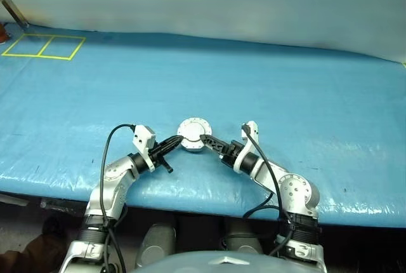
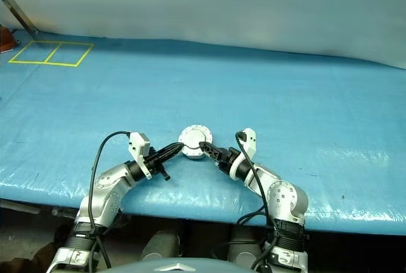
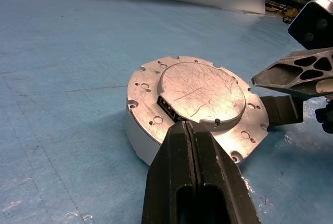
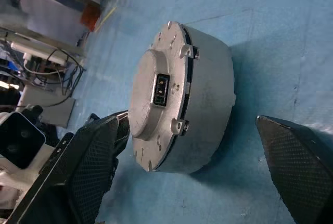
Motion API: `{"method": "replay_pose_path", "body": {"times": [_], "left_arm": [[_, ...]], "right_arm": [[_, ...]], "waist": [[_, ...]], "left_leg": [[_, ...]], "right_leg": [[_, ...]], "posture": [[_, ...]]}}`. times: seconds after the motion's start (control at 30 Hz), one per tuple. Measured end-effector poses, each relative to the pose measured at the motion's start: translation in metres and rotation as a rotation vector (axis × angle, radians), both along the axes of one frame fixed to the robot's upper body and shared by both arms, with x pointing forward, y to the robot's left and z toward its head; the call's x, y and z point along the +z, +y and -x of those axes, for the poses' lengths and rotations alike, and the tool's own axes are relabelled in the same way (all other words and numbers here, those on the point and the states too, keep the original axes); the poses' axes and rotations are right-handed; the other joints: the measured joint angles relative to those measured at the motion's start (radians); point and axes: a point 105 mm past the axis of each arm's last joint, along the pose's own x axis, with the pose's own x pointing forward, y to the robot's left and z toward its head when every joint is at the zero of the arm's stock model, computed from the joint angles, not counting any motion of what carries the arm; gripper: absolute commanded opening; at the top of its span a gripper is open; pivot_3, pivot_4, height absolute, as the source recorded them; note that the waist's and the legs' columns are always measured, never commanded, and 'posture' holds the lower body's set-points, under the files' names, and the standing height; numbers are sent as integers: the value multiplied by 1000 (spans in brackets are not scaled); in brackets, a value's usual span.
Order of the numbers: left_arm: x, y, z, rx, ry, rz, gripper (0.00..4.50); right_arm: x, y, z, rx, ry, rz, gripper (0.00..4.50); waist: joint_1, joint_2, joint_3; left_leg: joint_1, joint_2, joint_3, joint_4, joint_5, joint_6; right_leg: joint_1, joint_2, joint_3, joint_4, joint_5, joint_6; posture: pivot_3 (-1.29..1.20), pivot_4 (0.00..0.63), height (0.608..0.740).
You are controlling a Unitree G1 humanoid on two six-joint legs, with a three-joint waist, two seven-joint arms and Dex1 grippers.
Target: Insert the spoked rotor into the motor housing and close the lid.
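Next, my right gripper squeezes the lid and the housing's base point(image 4: 228, 101) together and lifts them, because a gap point(image 4: 189, 75) shows between the lid and the motor housing.
The motor housing point(image 1: 193, 135) is a low round silver-grey cup on the blue table, near its front edge. A silver lid point(image 3: 200, 91) with screw holes and a small dark connector slot lies on top of it. The spoked rotor is hidden. My left gripper point(image 1: 178, 140) is shut with nothing between its fingers, and its tips are at the lid's rim on the left side. My right gripper point(image 1: 205, 139) is open at the housing's right side. In the right wrist view its fingers point(image 4: 93, 166) stand wide on either side of the housing wall point(image 4: 210, 104), apart from it.
The blue sheet point(image 1: 285, 89) covers the whole table, whose front edge runs just below both grippers. Yellow tape rectangles point(image 1: 44, 46) mark the far left corner. A pale wall point(image 1: 222, 0) runs along the back.
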Motion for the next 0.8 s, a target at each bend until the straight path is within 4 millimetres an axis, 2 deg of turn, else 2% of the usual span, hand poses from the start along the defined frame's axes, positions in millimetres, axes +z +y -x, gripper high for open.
{"method": "replay_pose_path", "body": {"times": [0.27,0.37,0.47,0.5,0.53,0.63,0.8], "left_arm": [[1,0,1,5,-9,-5,0],[2,1,1,8,-10,-6,0],[1,1,1,9,-9,-7,0],[1,1,1,9,-10,-7,0],[1,1,1,10,-10,-7,0],[-1,4,2,17,-3,-21,0],[-2,3,2,17,-4,-26,0]], "right_arm": [[0,5,-5,6,48,-106,4465],[-2,8,-6,12,59,-100,3891],[-5,8,-6,11,75,-102,2890],[-4,8,-6,12,74,-107,2890],[-4,8,-6,12,75,-114,2295],[-1,8,-6,10,71,-148,1533],[-1,8,-6,5,86,-165,1533]], "waist": [[-8,0,0],[-10,0,0],[-9,1,0],[-9,1,0],[-9,1,0],[-10,1,1],[-10,1,1]], "left_leg": [[0,0,0,0,0,0],[0,0,0,0,0,0],[0,0,0,0,0,0],[0,0,0,0,0,0],[0,0,0,0,0,0],[0,0,0,0,0,0],[0,0,0,0,0,0]], "right_leg": [[0,0,0,0,0,0],[0,0,0,0,0,0],[0,0,0,0,0,0],[0,0,0,0,0,0],[0,0,0,0,0,0],[0,0,0,0,0,0],[0,0,0,0,0,0]], "posture": [[0,150,740],[0,150,740],[0,150,740],[0,150,740],[0,150,740],[0,150,740],[0,150,740]]}}
